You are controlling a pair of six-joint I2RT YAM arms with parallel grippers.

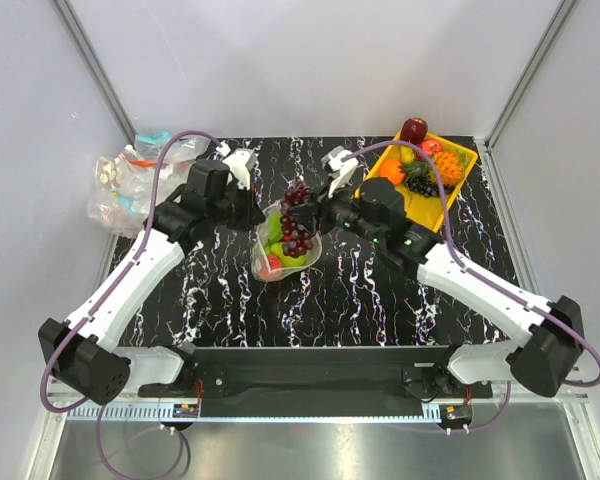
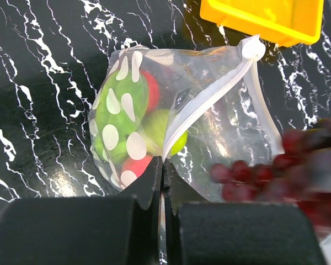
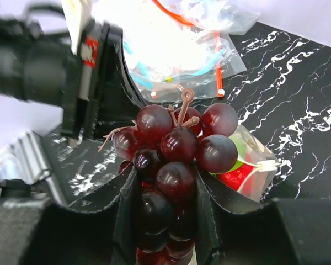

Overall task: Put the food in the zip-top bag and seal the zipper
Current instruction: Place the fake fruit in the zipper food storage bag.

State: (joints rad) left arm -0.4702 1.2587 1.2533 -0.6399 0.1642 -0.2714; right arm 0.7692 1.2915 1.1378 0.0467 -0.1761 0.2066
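Note:
The grape bunch [image 1: 297,236] is above the bag opening [image 2: 230,118] that my left gripper is holding open. My right gripper should go on going down until the grape bunch is in the bag, then let go.
The zip-top bag [image 1: 280,255] lies mid-table, a clear pouch with white ovals on one side, mouth open. In the left wrist view it [image 2: 226,132] holds green fruit [image 2: 121,107] and red fruit [image 2: 152,91]. My left gripper [image 2: 163,165] is shut on the white zipper strip [image 2: 207,102] at the mouth edge; it shows in the top view [image 1: 260,212] too. My right gripper [image 3: 166,193] is shut on a dark red grape bunch [image 3: 176,143] and holds it over the bag mouth [image 1: 297,228]. The bag shows behind the grapes [image 3: 248,168].
A yellow tray [image 1: 467,165] at the back right holds a red apple [image 1: 413,129], an orange [image 1: 392,172] and other fruit; its corner shows in the left wrist view [image 2: 265,19]. A pile of spare clear bags [image 1: 130,185] lies at the back left.

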